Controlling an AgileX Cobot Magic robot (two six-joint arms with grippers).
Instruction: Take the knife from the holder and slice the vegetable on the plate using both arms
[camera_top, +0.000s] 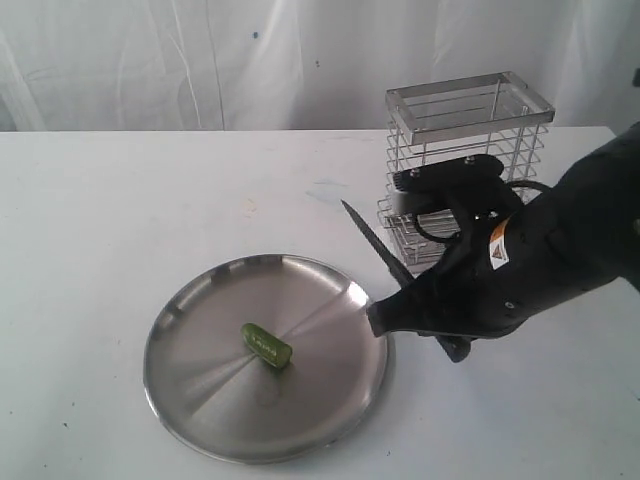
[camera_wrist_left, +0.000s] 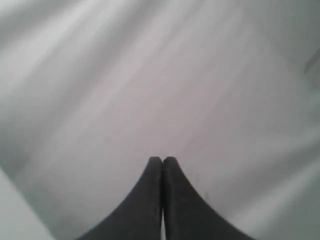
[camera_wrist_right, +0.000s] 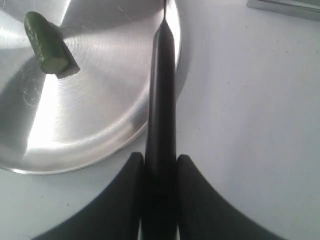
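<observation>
The robot's right gripper holds the knife while the vegetable lies loose on the plate (camera_top: 267, 345), so the left gripper should grip the vegetable's farther end (camera_top: 253, 333) firmly before the robot slices.
A short green vegetable (camera_top: 266, 345) lies near the middle of the round steel plate (camera_top: 200, 400). My right gripper (camera_top: 390, 305) hovers by the plate's right rim, shut on the knife (camera_top: 375, 240), whose narrow blade points up and to the left. In the right wrist view the fingers (camera_wrist_right: 134, 165) clamp the black knife handle (camera_wrist_right: 162, 90), which reaches over the plate's rim (camera_wrist_right: 100, 115); the vegetable (camera_wrist_right: 45, 42) lies well to one side of it. The wire holder (camera_top: 465, 150) stands behind the right arm. My left gripper (camera_wrist_left: 162, 160) is shut on nothing, facing blurred white.
The white table (camera_top: 100, 220) spreads to the left and front of the plate. A white curtain (camera_top: 200, 60) hangs behind it. The bulky black right arm (camera_top: 560, 250) covers the holder's lower right part.
</observation>
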